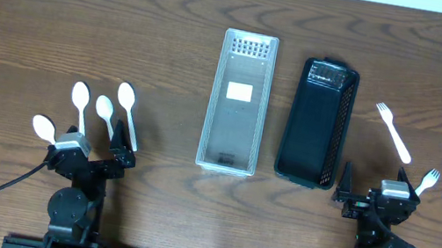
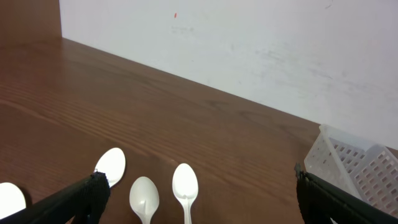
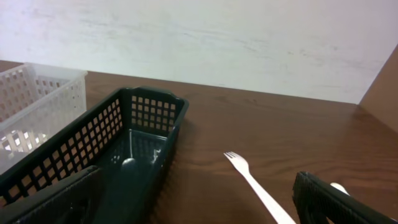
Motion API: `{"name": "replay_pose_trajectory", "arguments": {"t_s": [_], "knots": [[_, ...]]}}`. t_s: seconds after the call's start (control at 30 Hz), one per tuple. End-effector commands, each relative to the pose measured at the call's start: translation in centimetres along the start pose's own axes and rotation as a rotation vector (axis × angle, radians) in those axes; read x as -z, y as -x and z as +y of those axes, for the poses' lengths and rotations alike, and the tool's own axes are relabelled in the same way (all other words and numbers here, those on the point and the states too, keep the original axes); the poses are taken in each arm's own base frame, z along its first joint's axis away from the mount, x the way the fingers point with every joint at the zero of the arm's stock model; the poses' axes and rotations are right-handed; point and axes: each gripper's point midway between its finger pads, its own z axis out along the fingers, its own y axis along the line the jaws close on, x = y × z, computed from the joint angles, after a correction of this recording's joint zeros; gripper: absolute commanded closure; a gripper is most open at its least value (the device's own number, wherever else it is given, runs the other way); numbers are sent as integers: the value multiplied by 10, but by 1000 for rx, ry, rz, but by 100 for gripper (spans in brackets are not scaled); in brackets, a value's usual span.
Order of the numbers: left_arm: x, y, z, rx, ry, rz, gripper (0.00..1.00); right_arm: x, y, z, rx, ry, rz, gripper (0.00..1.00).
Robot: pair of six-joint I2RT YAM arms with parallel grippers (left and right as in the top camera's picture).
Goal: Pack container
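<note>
The robot's right gripper should push the black basket's fork-side [image 1: 343,125] until both baskets touch before packing, because a gap [image 1: 281,107] lies between the black basket and the clear basket.
A clear perforated basket [image 1: 238,100] and a black perforated basket [image 1: 317,121] stand side by side mid-table; both look empty. Several white plastic spoons [image 1: 105,108] lie at the left, several white forks [image 1: 394,133] at the right. My left gripper [image 1: 93,155] is open and empty, low over the near ends of the spoons [image 2: 185,185]. My right gripper [image 1: 376,202] is open and empty, just right of the black basket [image 3: 93,155], with one fork [image 3: 255,185] between its fingers' line of sight.
The clear basket's corner [image 2: 354,165] shows at the right of the left wrist view. A pale wall runs along the table's far edge. Cables trail from both arms' wrists to the near edge.
</note>
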Motion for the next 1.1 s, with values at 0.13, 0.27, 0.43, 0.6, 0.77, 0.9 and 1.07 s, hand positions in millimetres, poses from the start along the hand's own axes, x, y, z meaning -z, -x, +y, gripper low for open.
{"name": "replay_pose_trajectory", "arguments": {"t_s": [0.13, 0.27, 0.43, 0.6, 0.77, 0.9, 1.07], "knots": [[-1, -11, 3, -18, 10, 27, 2, 0, -3, 13, -135, 70, 17, 1], [7, -8, 0, -30, 8, 100, 2, 0, -11, 13, -154, 69, 91, 1], [16, 24, -8, -70, 31, 164, 2, 1, 5, 12, -152, 66, 201, 1], [1, 60, -22, -82, 58, 257, 2, -13, 42, 10, -151, 64, 276, 1], [-24, 75, -31, -113, 110, 441, 2, -37, 60, 8, -128, 58, 443, 1], [-44, 81, -36, -133, 146, 561, 2, -51, 51, -1, -112, 35, 703, 1], [-60, 70, -36, -143, 165, 628, 2, -67, 43, -8, -77, 17, 913, 2]]}}
